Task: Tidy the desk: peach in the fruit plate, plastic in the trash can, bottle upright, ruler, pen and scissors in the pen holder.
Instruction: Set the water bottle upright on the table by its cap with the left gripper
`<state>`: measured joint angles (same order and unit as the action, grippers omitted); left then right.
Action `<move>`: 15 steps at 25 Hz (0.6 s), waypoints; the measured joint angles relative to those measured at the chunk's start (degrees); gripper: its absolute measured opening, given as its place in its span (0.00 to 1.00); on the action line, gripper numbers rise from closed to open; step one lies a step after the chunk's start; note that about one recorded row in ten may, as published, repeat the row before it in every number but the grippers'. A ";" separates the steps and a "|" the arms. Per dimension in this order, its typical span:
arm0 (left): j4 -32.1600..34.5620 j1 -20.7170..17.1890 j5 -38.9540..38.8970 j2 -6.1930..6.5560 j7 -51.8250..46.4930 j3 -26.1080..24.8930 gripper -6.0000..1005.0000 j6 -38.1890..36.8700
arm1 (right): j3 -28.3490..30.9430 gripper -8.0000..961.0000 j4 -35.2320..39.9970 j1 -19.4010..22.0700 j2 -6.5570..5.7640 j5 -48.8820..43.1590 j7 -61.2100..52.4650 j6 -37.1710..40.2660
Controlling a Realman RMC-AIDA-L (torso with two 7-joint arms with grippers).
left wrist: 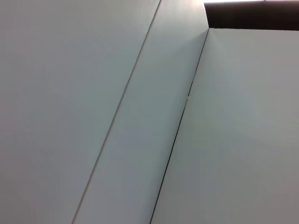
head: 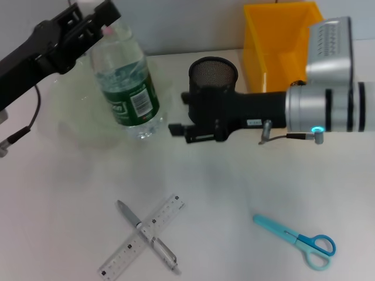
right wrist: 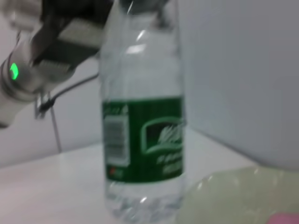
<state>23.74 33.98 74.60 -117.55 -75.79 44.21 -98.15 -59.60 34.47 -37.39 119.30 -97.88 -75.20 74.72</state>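
Note:
My left gripper is holding the bottle at the fruit plate's edge. Next, my right gripper moves back while my left gripper stands the bottle beside the plate (head: 76,167).
The clear bottle (head: 128,88) with a green label hangs nearly upright at the back left, its base clear of the table. My left gripper (head: 107,24) is shut on its cap end from the side. My right gripper (head: 177,130) hovers just right of the bottle's base, apart from it. The right wrist view shows the bottle (right wrist: 142,135) close up. The ruler (head: 142,235) and pen (head: 147,236) lie crossed near the front. Blue scissors (head: 299,240) lie at the front right. The black mesh pen holder (head: 212,69) stands behind my right arm. The plastic is out of view.
A pale translucent fruit plate (head: 73,120) lies left of the bottle; in the right wrist view the plate (right wrist: 233,196) holds something pink (right wrist: 282,218) at the picture's edge. The orange trash can (head: 280,44) stands at the back right. The left wrist view shows only blank wall.

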 joint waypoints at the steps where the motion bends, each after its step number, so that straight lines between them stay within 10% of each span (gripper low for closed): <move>1: 0.00 0.00 0.00 0.00 0.00 0.00 0.48 0.00 | 0.00 0.85 0.26 0.53 -0.06 1.36 0.57 0.05; 15: 1.23 -7.91 0.16 0.70 7.46 0.00 0.49 2.62 | -0.54 0.85 9.13 3.34 -0.52 -5.61 -6.13 8.44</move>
<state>24.97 26.07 74.76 -116.85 -68.33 44.20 -95.53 -60.14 43.59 -34.04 118.79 -103.49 -81.33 83.16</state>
